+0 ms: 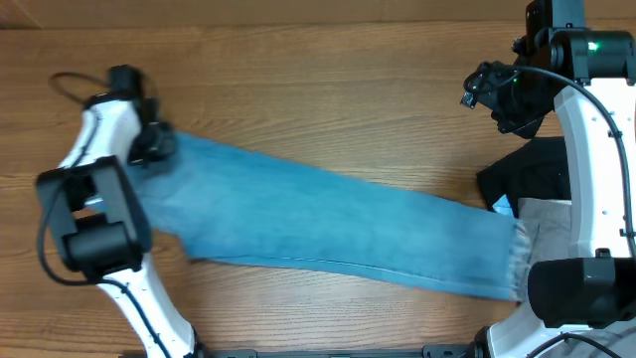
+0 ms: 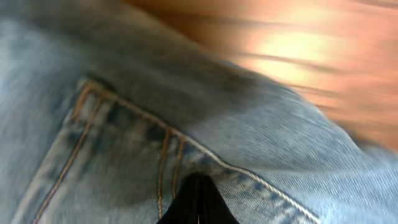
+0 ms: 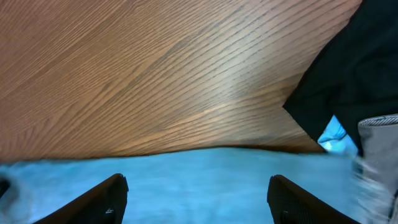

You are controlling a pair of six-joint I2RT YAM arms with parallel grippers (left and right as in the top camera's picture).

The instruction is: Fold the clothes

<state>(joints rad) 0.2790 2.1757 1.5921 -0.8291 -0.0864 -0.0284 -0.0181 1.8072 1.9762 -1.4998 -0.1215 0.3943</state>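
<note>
The jeans lie at a slant, with the frayed hems [image 1: 520, 261] against the grey garment, so the robot's right gripper should grab the hems' outer corner [image 1: 514, 222] and pull the legs outward to straighten them.
The light-blue jeans [image 1: 338, 229] lie flat and folded lengthwise, running from the waist at the left to the frayed hems [image 1: 517, 261] at the right. My left gripper [image 1: 151, 144] is at the waist end. In the left wrist view its black fingers [image 2: 198, 202] are pressed together on the denim [image 2: 124, 143] beside orange pocket stitching. My right gripper [image 1: 494, 91] hovers over bare table behind the leg end. In the right wrist view its fingers [image 3: 199, 199] are spread wide and empty, with the jeans [image 3: 199, 174] below them.
A black garment [image 1: 537, 174] and a grey garment [image 1: 552, 224] lie at the right edge, touching the hems. Both show in the right wrist view, black [image 3: 354, 68] and grey [image 3: 380, 146]. The wooden table [image 1: 318, 80] is bare behind the jeans.
</note>
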